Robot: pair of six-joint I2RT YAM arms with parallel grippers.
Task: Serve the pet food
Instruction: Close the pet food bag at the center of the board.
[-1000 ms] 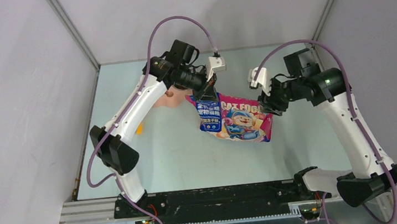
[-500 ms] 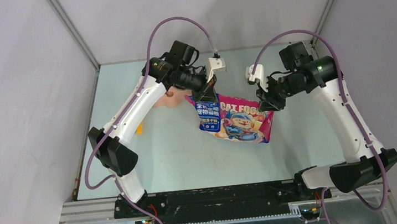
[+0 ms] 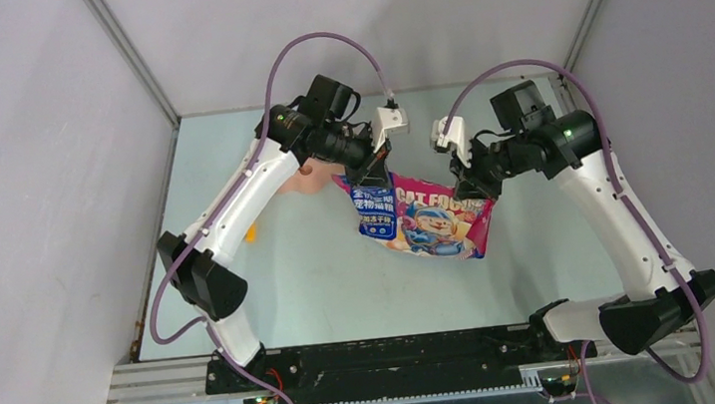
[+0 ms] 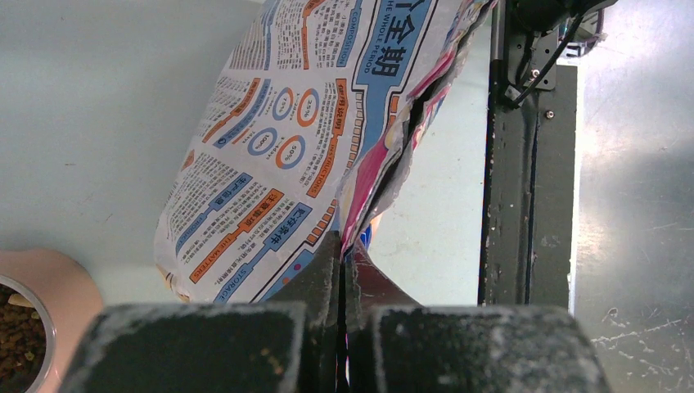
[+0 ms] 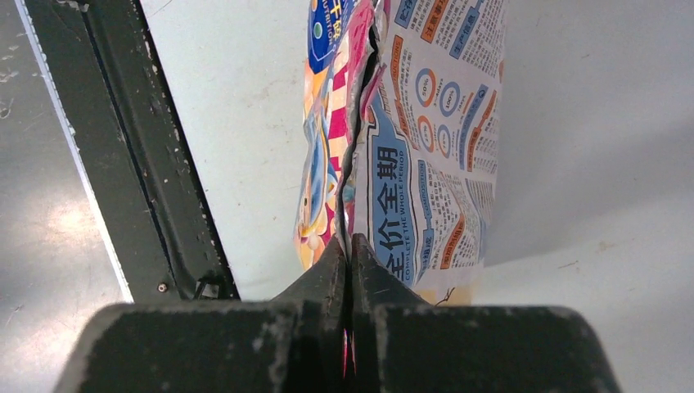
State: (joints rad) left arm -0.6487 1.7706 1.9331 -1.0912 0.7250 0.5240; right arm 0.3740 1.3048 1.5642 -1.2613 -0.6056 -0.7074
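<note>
The bag's opening gapes (image 5: 358, 119) between my grippers. My right gripper should open, slide along the bag's rim (image 3: 424, 182) toward my left gripper and pinch the opening closed.
The glossy blue, pink and white "CAT FOOD" bag (image 3: 425, 217) stands on the middle of the table, held by both grippers. My left gripper (image 3: 370, 172) is shut on its top left corner, and my right gripper (image 3: 467, 185) is shut on its top edge near the right corner. In the left wrist view the jaws (image 4: 342, 254) pinch the bag's edge (image 4: 311, 123). In the right wrist view the jaws (image 5: 350, 250) pinch the same edge. Dark-brown kibble (image 4: 12, 323) lies in a bowl of the pink feeder (image 4: 69, 286).
The pink feeder (image 3: 306, 179) sits behind the left arm, mostly hidden by it. A yellow scoop (image 3: 251, 233) peeks out by the left arm's link. The black base rail (image 4: 524, 205) runs along the table's near edge, and grey walls stand on both sides.
My right gripper has moved a little to the left along the bag's top edge, while the bag's right corner has stayed put. The left gripper has stayed put.
</note>
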